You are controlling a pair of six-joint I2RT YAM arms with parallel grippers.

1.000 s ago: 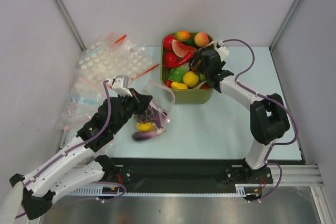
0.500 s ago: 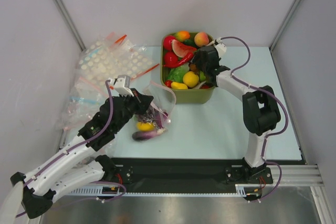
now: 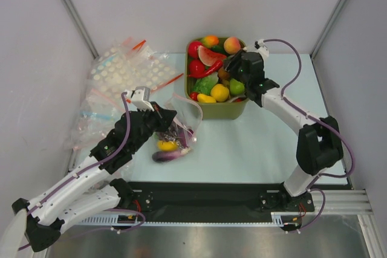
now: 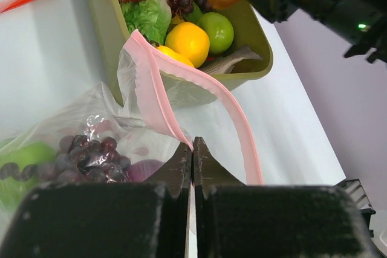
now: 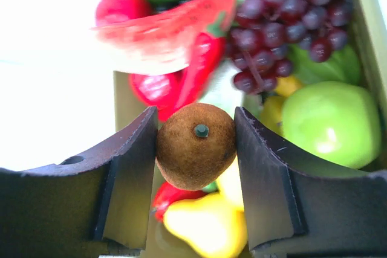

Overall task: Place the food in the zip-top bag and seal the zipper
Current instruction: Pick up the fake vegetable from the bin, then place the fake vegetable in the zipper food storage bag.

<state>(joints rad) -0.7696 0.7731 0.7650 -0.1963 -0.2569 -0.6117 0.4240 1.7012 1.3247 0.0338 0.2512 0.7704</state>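
Observation:
The pink zipper strips (image 3: 193, 102) are standing apart, so my right gripper keeps bringing the brown kiwi to the bag's opening (image 3: 187, 113) and lets go of the kiwi inside.
The clear zip-top bag (image 3: 181, 122) lies left of the olive-green tub (image 3: 222, 112), its mouth held open. My left gripper (image 4: 192, 147) is shut on the pale pink zipper strip (image 4: 154, 83) at the near lip; it also shows in the top view (image 3: 163, 116). Inside the bag are dark grapes (image 4: 91, 152), a green piece (image 4: 21, 162), a yellow lemon (image 3: 167, 145) and a purple eggplant (image 3: 166, 156). My right gripper (image 5: 196, 119) is shut on a brown kiwi (image 5: 195, 149) and holds it just above the food in the tub (image 3: 228, 75).
The tub holds several more toy foods: a watermelon slice (image 5: 163, 28), grapes (image 5: 272, 34), a green apple (image 5: 332, 122), a yellow pear (image 5: 205, 228). White-dotted bags (image 3: 130, 70) and a blue-strip bag (image 3: 91, 115) lie at the back left.
My right gripper has lifted and drawn back to the right over the tub with the kiwi in it, uncovering the green apple. The left arm and the bag have stayed still.

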